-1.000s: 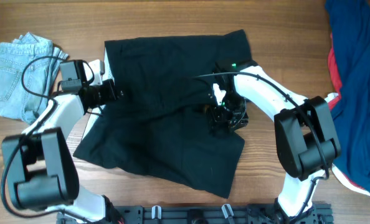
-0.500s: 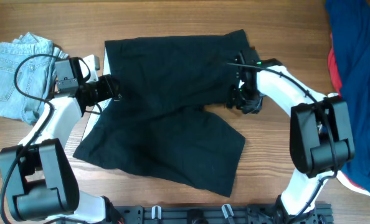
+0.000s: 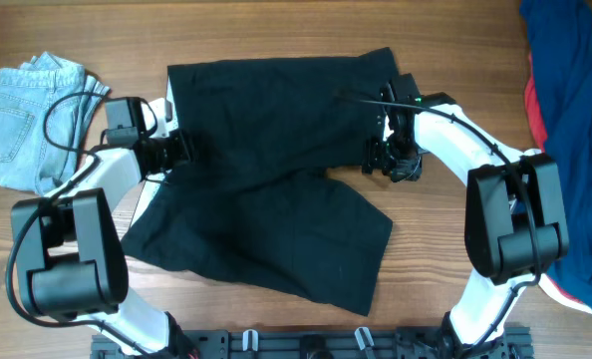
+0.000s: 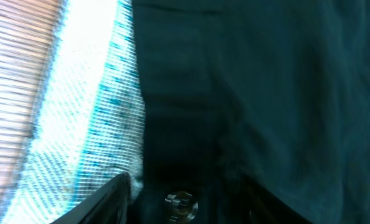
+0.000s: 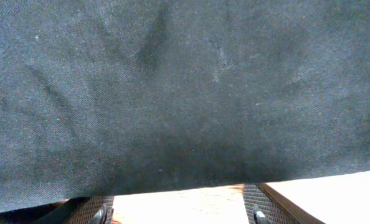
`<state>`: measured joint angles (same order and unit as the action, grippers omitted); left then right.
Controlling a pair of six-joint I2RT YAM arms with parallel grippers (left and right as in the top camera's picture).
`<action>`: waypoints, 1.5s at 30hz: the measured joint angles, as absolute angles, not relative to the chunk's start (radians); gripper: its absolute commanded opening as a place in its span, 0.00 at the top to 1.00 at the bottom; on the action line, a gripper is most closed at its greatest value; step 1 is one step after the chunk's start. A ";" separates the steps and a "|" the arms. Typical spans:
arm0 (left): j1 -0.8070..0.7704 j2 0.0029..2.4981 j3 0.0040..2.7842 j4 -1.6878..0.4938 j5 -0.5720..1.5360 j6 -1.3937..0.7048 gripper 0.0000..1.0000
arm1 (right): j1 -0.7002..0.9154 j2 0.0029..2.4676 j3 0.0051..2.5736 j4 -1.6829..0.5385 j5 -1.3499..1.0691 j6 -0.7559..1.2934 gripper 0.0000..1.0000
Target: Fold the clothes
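Note:
I can see the black garment's edge along the white piece of cloth slant inward at its far end (image 3: 172, 82), so next I take that edge (image 3: 180, 124) with my left gripper and pull it square.
The clothes (image 3: 276, 170), one large black garment, lie spread across the middle of the table, with one part in front of the other. My left gripper (image 3: 173, 150) rests at the garment's left edge. In the left wrist view its fingers (image 4: 113, 198) stand apart, open, with dark blurred fabric (image 4: 247, 93) ahead. My right gripper (image 3: 390, 160) sits at the garment's right edge. In the right wrist view it (image 5: 175, 211) is open over bare wood, and the black fabric (image 5: 185, 93) ends just ahead of its fingertips (image 5: 91, 213).
A light-blue denim piece (image 3: 27, 130) lies at the far left. Navy-blue and red garments (image 3: 565, 130) are heaped at the right edge. A white strip (image 3: 143, 197) shows along the black garment's left side. A black rail (image 3: 306, 345) runs along the table's front.
The left gripper has opened and let go of the garment's left edge. The right gripper has drawn back from over the garment's middle to its right edge.

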<state>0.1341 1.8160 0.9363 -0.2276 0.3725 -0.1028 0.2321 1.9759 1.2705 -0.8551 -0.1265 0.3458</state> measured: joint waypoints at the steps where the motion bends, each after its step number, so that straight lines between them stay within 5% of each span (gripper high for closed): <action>1: 0.124 1.816 0.936 -0.232 0.380 -0.100 0.47 | 0.232 1.976 1.271 -0.855 -0.126 0.345 0.32; 5: 0.104 1.818 0.936 -0.254 0.411 -0.094 0.60 | 0.232 1.976 1.271 -0.856 -0.126 0.340 0.32; 7: 0.104 1.821 0.936 -0.253 0.413 -0.091 0.80 | 0.232 1.976 1.271 -0.857 -0.127 0.339 0.32; 10: 0.104 1.823 0.936 -0.230 0.417 -0.086 0.96 | 0.232 1.976 1.271 -0.864 -0.130 0.339 0.32; 27: 0.235 1.748 0.964 -0.186 0.375 -0.142 0.96 | 0.222 1.979 1.325 -0.915 -0.130 0.363 0.36; 28: 0.236 1.748 0.965 -0.196 0.377 -0.149 0.57 | 0.216 1.979 1.351 -0.920 -0.130 0.370 0.36; 29: 0.236 1.748 0.965 -0.218 0.384 -0.155 0.34 | 0.212 1.977 1.371 -0.919 -0.130 0.374 0.35; 31: 0.231 1.748 0.965 -0.239 0.392 -0.159 0.19 | 0.207 1.964 1.382 -0.920 -0.130 0.381 0.35; 43: 0.197 1.884 0.978 -0.130 0.651 -0.132 0.32 | 0.207 1.956 1.382 -0.950 -0.130 0.381 0.34; 44: 0.182 1.900 0.983 -0.117 0.653 -0.132 0.38 | 0.207 1.955 1.382 -0.958 -0.130 0.381 0.34; 45: 0.168 1.912 0.984 -0.113 0.654 -0.131 0.59 | 0.207 1.955 1.382 -0.962 -0.130 0.381 0.34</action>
